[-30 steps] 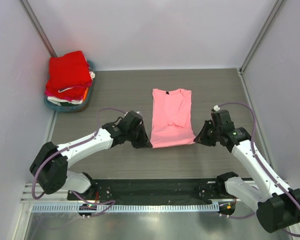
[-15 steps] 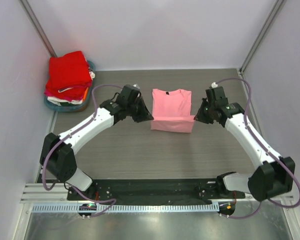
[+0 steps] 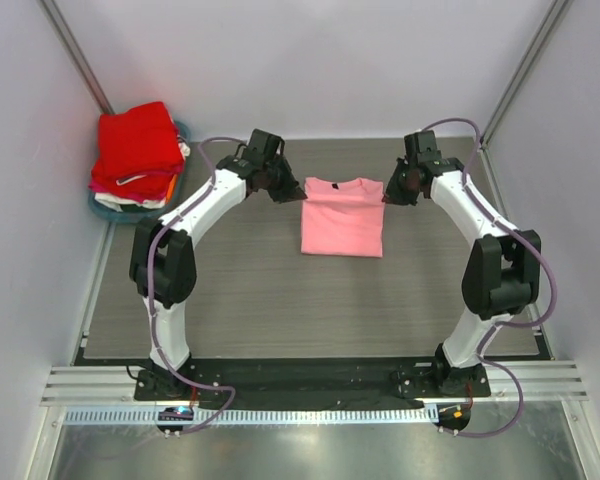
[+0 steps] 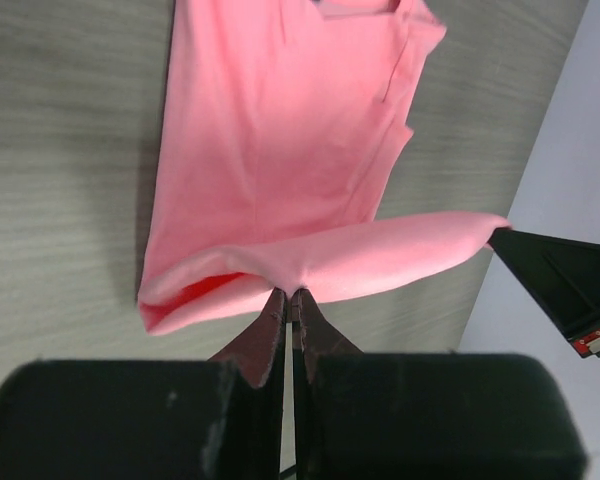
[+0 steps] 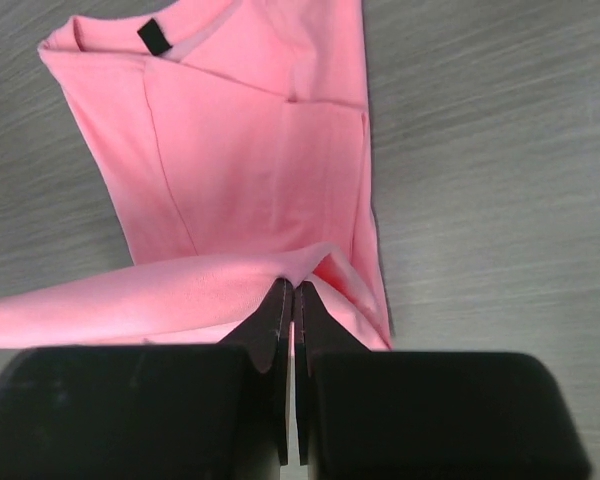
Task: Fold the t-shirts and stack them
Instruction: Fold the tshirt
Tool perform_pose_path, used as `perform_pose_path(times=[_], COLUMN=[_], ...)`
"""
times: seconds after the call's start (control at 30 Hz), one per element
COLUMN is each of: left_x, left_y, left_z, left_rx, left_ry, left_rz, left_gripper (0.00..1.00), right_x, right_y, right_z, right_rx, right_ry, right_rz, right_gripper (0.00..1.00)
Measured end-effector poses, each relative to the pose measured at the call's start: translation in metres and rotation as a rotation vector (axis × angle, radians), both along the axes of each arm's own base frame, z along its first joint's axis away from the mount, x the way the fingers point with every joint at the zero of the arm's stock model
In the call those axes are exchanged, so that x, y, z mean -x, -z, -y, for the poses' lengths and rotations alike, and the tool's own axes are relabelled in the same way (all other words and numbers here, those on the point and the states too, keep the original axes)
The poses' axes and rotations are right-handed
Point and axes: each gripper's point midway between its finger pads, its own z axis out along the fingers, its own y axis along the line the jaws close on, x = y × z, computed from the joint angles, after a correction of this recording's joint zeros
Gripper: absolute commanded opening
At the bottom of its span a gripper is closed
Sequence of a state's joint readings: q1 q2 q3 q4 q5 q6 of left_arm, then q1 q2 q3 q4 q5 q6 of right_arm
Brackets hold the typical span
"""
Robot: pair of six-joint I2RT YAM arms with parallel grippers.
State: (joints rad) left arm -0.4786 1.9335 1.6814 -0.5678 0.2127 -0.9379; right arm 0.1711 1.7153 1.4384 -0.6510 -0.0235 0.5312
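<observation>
The pink t-shirt's hem is pulled straight and lines up with its neck end, so my left gripper should continue toward the neck end and let go there.
A light pink t-shirt lies on the table's far middle, folded in half, its hem carried over to the neck end. My left gripper is shut on its far left corner; the left wrist view shows the pinched pink edge at my left gripper. My right gripper is shut on the far right corner; the right wrist view shows the pink cloth and black neck label beyond my right gripper. A bright red t-shirt tops the stack at far left.
The stack of folded shirts, red over magenta, orange and white, rests on a shallow teal tray in the far left corner. Pale walls with metal posts close the table at back and sides. A black rail runs along the near edge.
Both grippers have carried the shirt's near hem away from the arm bases toward the collar, folding the shirt in half. Both arms are now stretched far out.
</observation>
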Motion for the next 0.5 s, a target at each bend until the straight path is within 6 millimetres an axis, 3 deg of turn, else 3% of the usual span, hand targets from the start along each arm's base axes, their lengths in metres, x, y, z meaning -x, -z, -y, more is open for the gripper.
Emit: perform_pose_path(times=[0.3, 0.5], left_x=[-0.064, -0.108], left_y=[0.020, 0.042], left_z=[0.001, 0.004], left_rx=[0.055, 0.106], left_ry=[-0.033, -0.056], left_rz=[-0.024, -0.040], left_gripper=[0.00, 0.00], right_x=[-0.055, -0.083], right_y=[0.016, 0.038], right_z=[0.000, 0.002], right_rx=[-0.039, -0.057], right_ry=[0.001, 0.011], right_rz=[-0.011, -0.034], right_gripper=[0.01, 0.01])
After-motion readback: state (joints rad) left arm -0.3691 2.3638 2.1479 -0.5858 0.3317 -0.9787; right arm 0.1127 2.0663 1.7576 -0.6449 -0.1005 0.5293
